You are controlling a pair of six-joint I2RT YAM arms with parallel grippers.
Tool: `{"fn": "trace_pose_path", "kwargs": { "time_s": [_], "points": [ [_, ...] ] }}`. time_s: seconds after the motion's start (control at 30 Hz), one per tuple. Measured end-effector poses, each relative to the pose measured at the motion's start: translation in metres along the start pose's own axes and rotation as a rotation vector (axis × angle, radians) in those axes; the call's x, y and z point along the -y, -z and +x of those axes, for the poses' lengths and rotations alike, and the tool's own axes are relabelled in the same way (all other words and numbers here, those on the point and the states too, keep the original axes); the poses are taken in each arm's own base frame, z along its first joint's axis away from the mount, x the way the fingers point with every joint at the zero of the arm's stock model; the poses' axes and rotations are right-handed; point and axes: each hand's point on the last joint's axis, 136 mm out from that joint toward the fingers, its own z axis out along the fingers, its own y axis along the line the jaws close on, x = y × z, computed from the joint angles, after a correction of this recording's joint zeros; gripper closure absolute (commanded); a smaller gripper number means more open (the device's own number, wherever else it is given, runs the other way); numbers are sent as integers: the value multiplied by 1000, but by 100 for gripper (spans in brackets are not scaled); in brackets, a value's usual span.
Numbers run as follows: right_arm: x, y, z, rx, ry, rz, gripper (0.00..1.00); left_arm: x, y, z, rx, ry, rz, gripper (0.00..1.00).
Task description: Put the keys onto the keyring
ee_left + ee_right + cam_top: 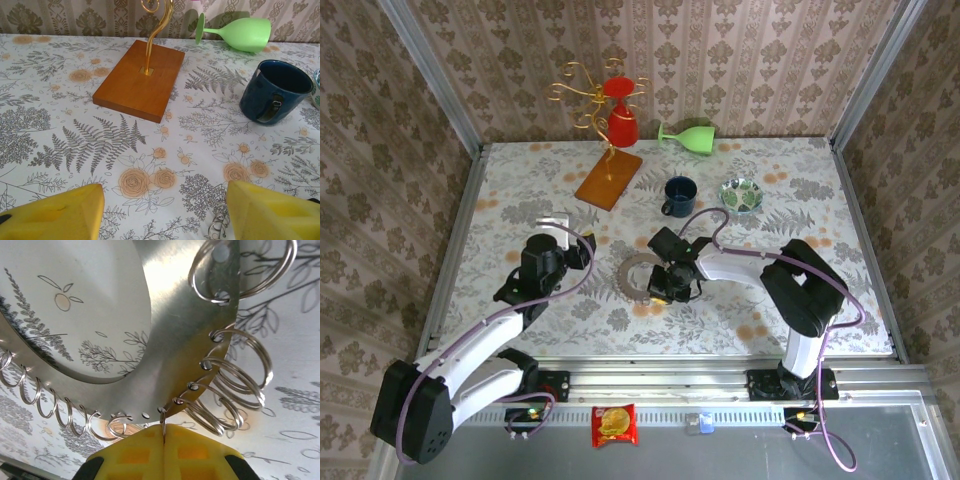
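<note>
I should lift the keyring, because my right gripper has it only by a thin loop [163,419], and move my left gripper to that same loop.
The disc [633,276] is flat and grey with a wide hole, lying mid-table; close up, the disc [175,335] tilts up off the cloth. The wire loops are small and silvery, several threaded through holes along its rim [240,375]. My right gripper [672,285] [163,428] is shut on one thin loop [163,418] that hangs from a rim hole. My left gripper [578,243] [165,212] hovers open over bare tablecloth, left of the disc. Wire loops on the disc's rim show just inside its right finger [272,210].
A blue mug [679,195] [277,90] stands behind the disc, a patterned bowl [741,193] to its right. A wooden-based gold stand [608,178] [140,77] holds a red cup [622,125]. A green glass [688,136] [240,32] lies by the back wall.
</note>
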Motion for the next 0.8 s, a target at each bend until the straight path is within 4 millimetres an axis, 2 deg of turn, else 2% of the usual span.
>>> {"fn": "trace_pose_path", "kwargs": {
  "time_s": [0.1, 0.33, 0.43, 0.57, 0.7, 0.8],
  "points": [
    [2, 5, 3, -9, 116, 13, 100, 2, 0, -2, 9, -3, 10, 35],
    [5, 25, 8, 30, 526, 18, 100, 5, 0, -3, 9, -37, 26, 36],
    [0, 45, 7, 105, 684, -17, 100, 8, 1, -3, 10, -63, 45, 37],
    [-18, 79, 3, 267, 886, -98, 100, 16, 3, -6, 20, -113, 91, 39],
    [-29, 108, 2, 431, 1051, -170, 100, 30, 5, -8, 34, -191, 168, 43],
    [-34, 122, -1, 526, 1138, -210, 100, 43, 8, -12, 48, -266, 239, 45]
  ]
}}
